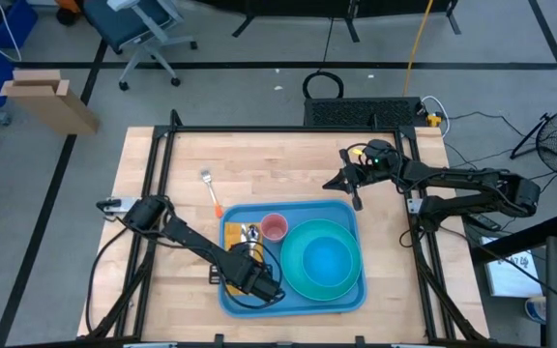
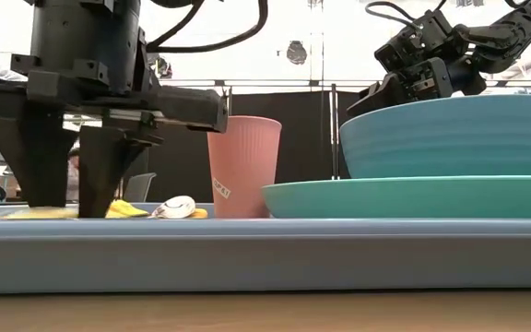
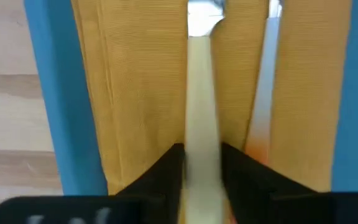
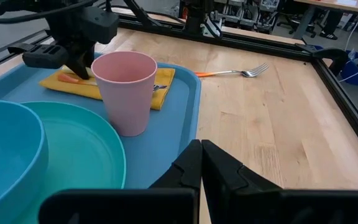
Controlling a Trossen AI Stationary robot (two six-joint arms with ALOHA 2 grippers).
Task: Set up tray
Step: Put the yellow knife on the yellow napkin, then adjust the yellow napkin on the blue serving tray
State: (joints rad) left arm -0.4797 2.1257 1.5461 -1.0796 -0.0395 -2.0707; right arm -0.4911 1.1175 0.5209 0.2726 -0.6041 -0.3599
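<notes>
I should let go of the cream handle with my left gripper and straighten the blue tray from the napkin's near end (image 1: 230, 294), because the blue tray's near edge (image 1: 323, 310) slants to the black frame.
The blue tray (image 1: 291, 309) (image 2: 265, 258) lies near the table's near edge. It carries a yellow napkin (image 3: 135, 81) (image 4: 163, 81), a pink cup (image 1: 274, 228) (image 4: 125, 90) and a blue bowl (image 1: 329, 261) on a teal plate (image 2: 413, 198). On the napkin lie a cream-handled utensil (image 3: 202, 93) and an orange-handled one (image 3: 260, 124). My left gripper (image 1: 251, 275) (image 3: 202, 152) stands over the napkin, shut on the cream handle. My right gripper (image 1: 357, 198) (image 4: 201, 149) is shut on nothing. It hovers above the table off the tray's far right corner. My left gripper pinches the cream handle (image 3: 202, 140) of the utensil between its two fingers (image 3: 173, 168). The fingers come from above, pointing down, one on each side of the handle. The utensil lies flat along the yellow napkin, its silver head (image 3: 204, 12) pointing away from the fingers.
An orange-handled fork (image 1: 211, 190) (image 4: 235, 73) lies on the bare wood beyond the tray's far left corner. A black frame edges the table. The cup stands right beside the napkin, and plate and bowl fill the tray's right half.
</notes>
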